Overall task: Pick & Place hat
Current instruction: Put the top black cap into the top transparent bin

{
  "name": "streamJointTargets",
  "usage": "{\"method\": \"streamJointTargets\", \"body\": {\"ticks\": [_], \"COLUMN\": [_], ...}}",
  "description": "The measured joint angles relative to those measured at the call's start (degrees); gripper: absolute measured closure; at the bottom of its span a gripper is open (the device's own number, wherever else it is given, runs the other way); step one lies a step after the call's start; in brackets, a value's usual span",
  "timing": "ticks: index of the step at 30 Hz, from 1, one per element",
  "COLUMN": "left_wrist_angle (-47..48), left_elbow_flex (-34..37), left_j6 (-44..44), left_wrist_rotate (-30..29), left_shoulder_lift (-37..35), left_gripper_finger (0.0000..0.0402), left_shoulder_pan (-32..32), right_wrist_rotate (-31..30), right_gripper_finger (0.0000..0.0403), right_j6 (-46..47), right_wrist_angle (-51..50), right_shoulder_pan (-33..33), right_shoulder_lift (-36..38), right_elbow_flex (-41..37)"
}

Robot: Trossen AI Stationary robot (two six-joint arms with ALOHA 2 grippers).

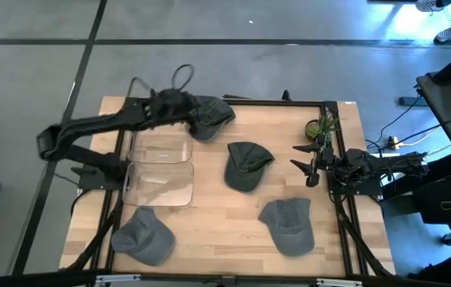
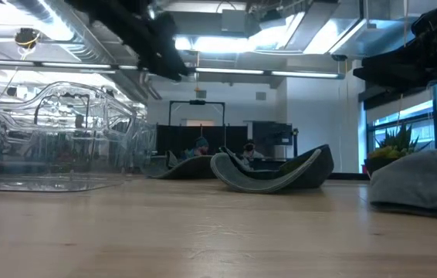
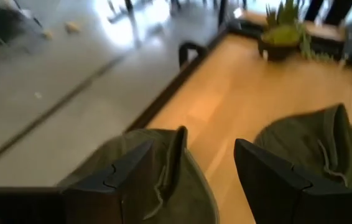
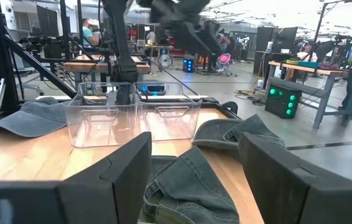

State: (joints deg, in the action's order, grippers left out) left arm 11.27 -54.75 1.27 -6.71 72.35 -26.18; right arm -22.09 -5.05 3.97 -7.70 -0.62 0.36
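The far hat's raised fold point(image 3: 175, 155) faces the gap between my left gripper's open fingers. I keep moving them down until they are on both sides of that fold point(image 3: 179, 142), then close them.
Several grey-green hats lie flat on the wooden table: one at the far edge point(image 1: 212, 116), one in the middle point(image 1: 246, 166), one near right point(image 1: 288, 225), one near left point(image 1: 144, 236). My left gripper point(image 1: 190, 110) hangs open in the air over the far hat's left side. In the left wrist view its fingers point(image 3: 191, 171) stand apart above that hat point(image 3: 154, 171), touching nothing. The low view shows it high above the table point(image 2: 164, 52). My right gripper point(image 1: 309, 163) waits open at the table's right edge, pointing level toward the middle hat point(image 4: 188, 180).
Two clear plastic bins point(image 1: 160, 148) point(image 1: 158, 184) stand side by side on the table's left part, below the left arm. A small potted plant point(image 1: 321, 127) stands at the far right corner. A black frame point(image 1: 273, 101) runs along the table's edges.
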Motion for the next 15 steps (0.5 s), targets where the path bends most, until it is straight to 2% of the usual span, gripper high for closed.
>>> {"method": "streamJointTargets", "body": {"ticks": [3, 8, 15], "left_wrist_angle": [1.5, 1.4, 1.1], "left_elbow_flex": [-5.7, -13.2, -18.4], "left_j6": [-4.6, -8.0, -10.0], "left_wrist_rotate": [2.2, 2.3, 2.3], "left_shoulder_lift": [7.8, 19.3, 30.6], "left_gripper_finger": [0.0185, 0.0185, 0.0185], "left_shoulder_pan": [-0.5, -0.5, -0.1], "right_wrist_rotate": [-0.6, -0.9, -0.9], "right_gripper_finger": [0.016, 0.016, 0.016], "right_j6": [-0.2, -0.1, -0.6], "right_wrist_angle": [0.0, 0.0, 0.0], "right_shoulder_pan": [0.0, 0.3, 0.3], "right_shoulder_lift": [0.0, 0.0, 0.0], "right_elbow_flex": [0.0, 0.0, 0.0]}}
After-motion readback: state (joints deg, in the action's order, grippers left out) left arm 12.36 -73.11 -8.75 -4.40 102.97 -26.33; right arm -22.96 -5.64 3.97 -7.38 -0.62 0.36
